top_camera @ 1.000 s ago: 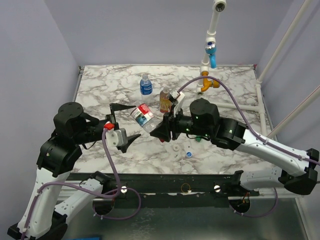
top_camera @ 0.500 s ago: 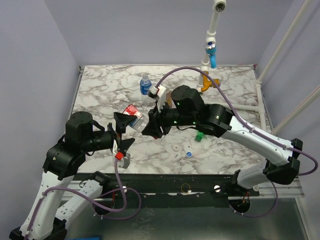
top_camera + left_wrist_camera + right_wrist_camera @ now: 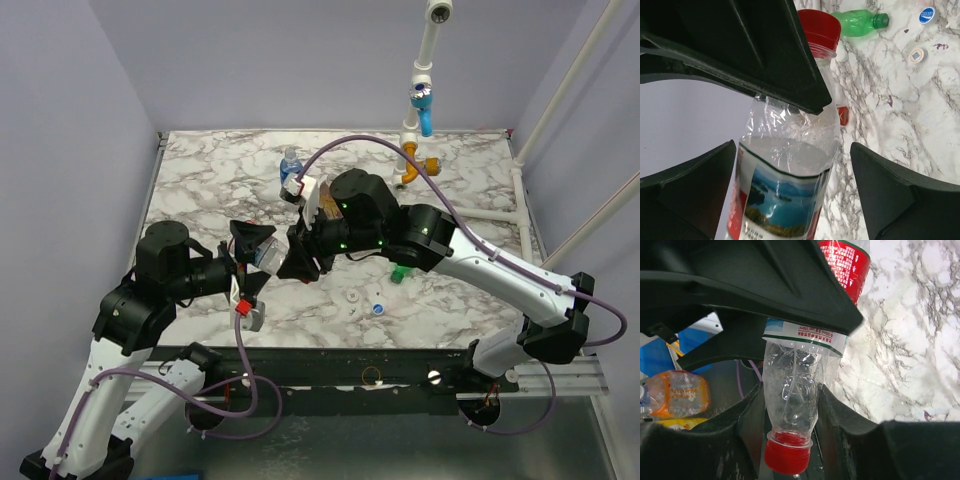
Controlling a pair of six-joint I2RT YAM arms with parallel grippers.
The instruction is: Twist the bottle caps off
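Observation:
The clear upper body [image 3: 792, 372] is in my right gripper, so my left gripper should clamp the labelled lower body first. Then my right gripper should come end-on to the red cap [image 3: 787, 457].
The clear bottle with the red-white label [image 3: 266, 254] hangs in the air between both grippers. My right gripper [image 3: 790, 410] is shut on its clear upper body, just above the red cap [image 3: 788, 456]. My left gripper [image 3: 790, 195] is open and straddles the labelled lower body [image 3: 782, 200], with a gap on the right side. In the left wrist view the red cap [image 3: 819, 27] points away, and a right finger [image 3: 740, 50] crosses the bottle. In the top view the grippers meet tip to tip, left [image 3: 250, 262] and right [image 3: 298, 256].
The green bottle [image 3: 860, 22] lies on the marble table [image 3: 200, 180] with a bluish-white cap [image 3: 927, 15] and a white cap [image 3: 915, 55] near it. The blue-label bottle [image 3: 291, 165] stands at the back. The amber bottle [image 3: 677, 392] is behind my right arm. Pipe fittings [image 3: 421, 100] are at the back right.
My right gripper has carried the bottle left toward the left arm. My left gripper has turned and come in around the bottle's labelled end.

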